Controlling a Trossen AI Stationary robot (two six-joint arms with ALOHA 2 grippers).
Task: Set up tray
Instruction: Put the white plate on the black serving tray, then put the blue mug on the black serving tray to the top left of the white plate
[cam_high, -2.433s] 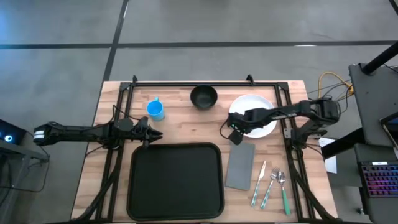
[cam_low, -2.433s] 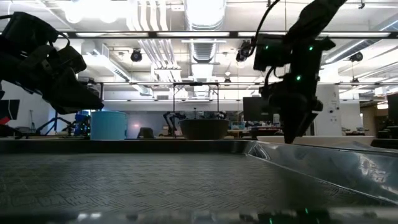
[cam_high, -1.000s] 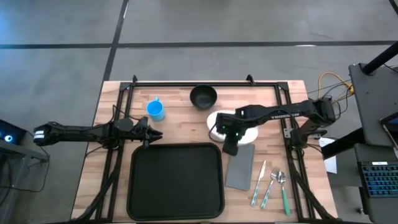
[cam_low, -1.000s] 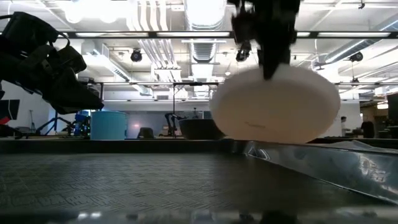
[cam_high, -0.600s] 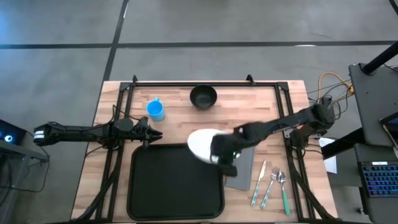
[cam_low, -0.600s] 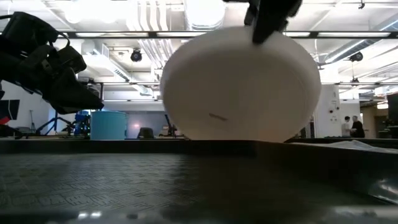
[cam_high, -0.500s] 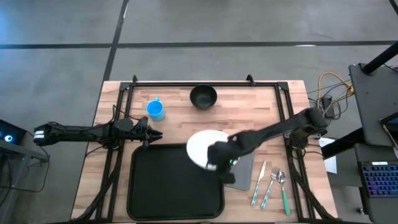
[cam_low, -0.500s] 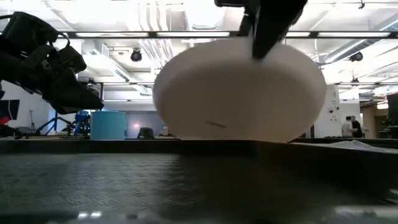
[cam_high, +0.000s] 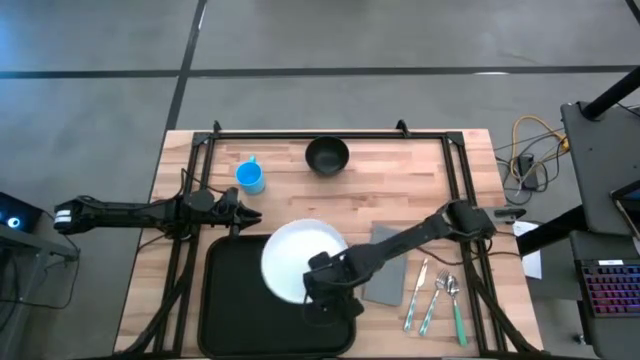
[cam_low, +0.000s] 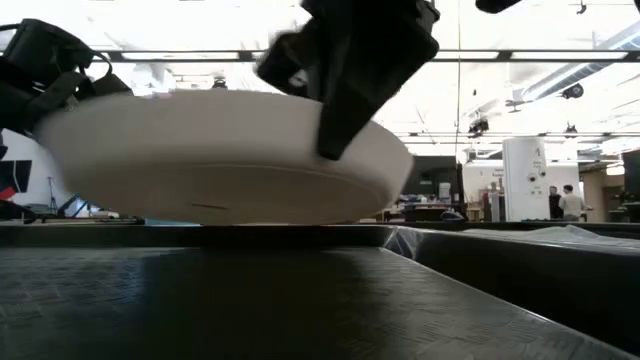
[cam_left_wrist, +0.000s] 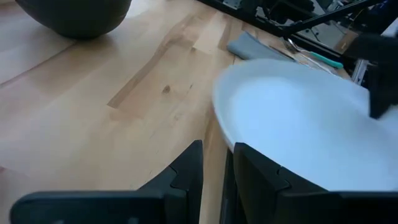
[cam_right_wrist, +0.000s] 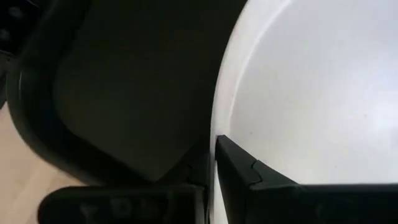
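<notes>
The white plate (cam_high: 296, 256) is hanging almost level over the empty black tray. My right gripper should now lower it toward the tray's middle (cam_high: 273, 305) until it lies flat.
The black tray (cam_high: 225, 300) lies at the near middle of the table. A white plate (cam_high: 295, 260) hovers low over the tray's middle and right half, with my right gripper (cam_high: 322, 288) shut on it. In the low view the plate (cam_low: 220, 160) fills the picture just above the tray floor (cam_low: 200, 300); I cannot tell whether it touches. My left gripper (cam_high: 250, 215) waits by the tray's far left corner, its fingers (cam_left_wrist: 186, 171) a narrow gap apart with nothing between them. My right gripper pinches the plate's rim (cam_right_wrist: 219, 134) between its two fingers, one finger (cam_right_wrist: 239, 168) on the plate's inner face and the other underneath. The hold is on the plate's near right edge (cam_high: 318, 280). The arm reaches in slanting from the table's right side. The plate sits nearly level.
A blue cup (cam_high: 250, 175) and a dark bowl (cam_high: 327, 155) stand at the far side of the table. A grey napkin (cam_high: 388, 268) lies right of the tray, with cutlery (cam_high: 436, 292) beyond it. Black frame rails (cam_high: 330, 133) run along the table's edges.
My right gripper has carried the plate from the far right of the table toward the near left, past the napkin and over the tray's right rim, and has brought it down low over the tray. The plate, tipped on the way, now sits nearly level.
</notes>
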